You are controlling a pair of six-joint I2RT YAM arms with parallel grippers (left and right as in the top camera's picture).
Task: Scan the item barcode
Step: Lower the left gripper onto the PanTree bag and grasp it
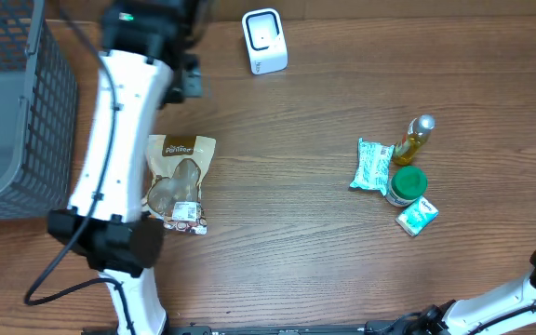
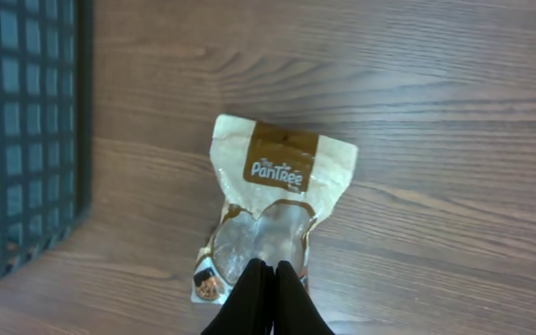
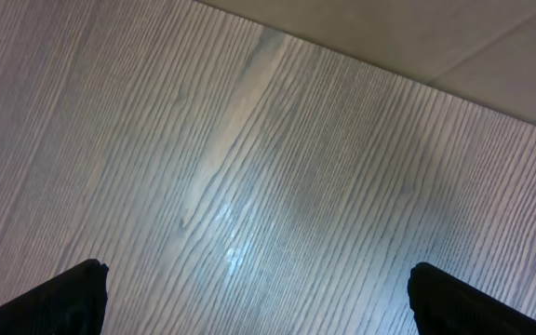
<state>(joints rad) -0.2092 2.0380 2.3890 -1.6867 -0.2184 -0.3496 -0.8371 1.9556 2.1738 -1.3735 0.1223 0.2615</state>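
Observation:
The Pantree pouch lies flat and clear of the plastic basket (image 1: 49,121), so I should keep lowering my left gripper until close above the pouch (image 1: 178,184), then open its fingers.
A beige and brown "Pantree" pouch (image 1: 181,182) lies flat on the wooden table, label side up. The left wrist view shows the pouch (image 2: 282,177) below my left gripper (image 2: 270,272), whose black fingers are pressed together with nothing between them, hanging over the pouch's lower end. The white barcode scanner (image 1: 264,41) stands at the back centre. My right gripper (image 3: 259,293) is open wide over bare table, only its two fingertips (image 3: 73,298) showing at the frame's bottom corners. A barcode label shows at the pouch's lower end.
A dark plastic basket (image 1: 7,112) holding a grey bin sits at the left edge. On the right lie a green packet (image 1: 373,166), a small oil bottle (image 1: 414,138), a green-lidded jar (image 1: 405,185) and a small teal box (image 1: 417,216).

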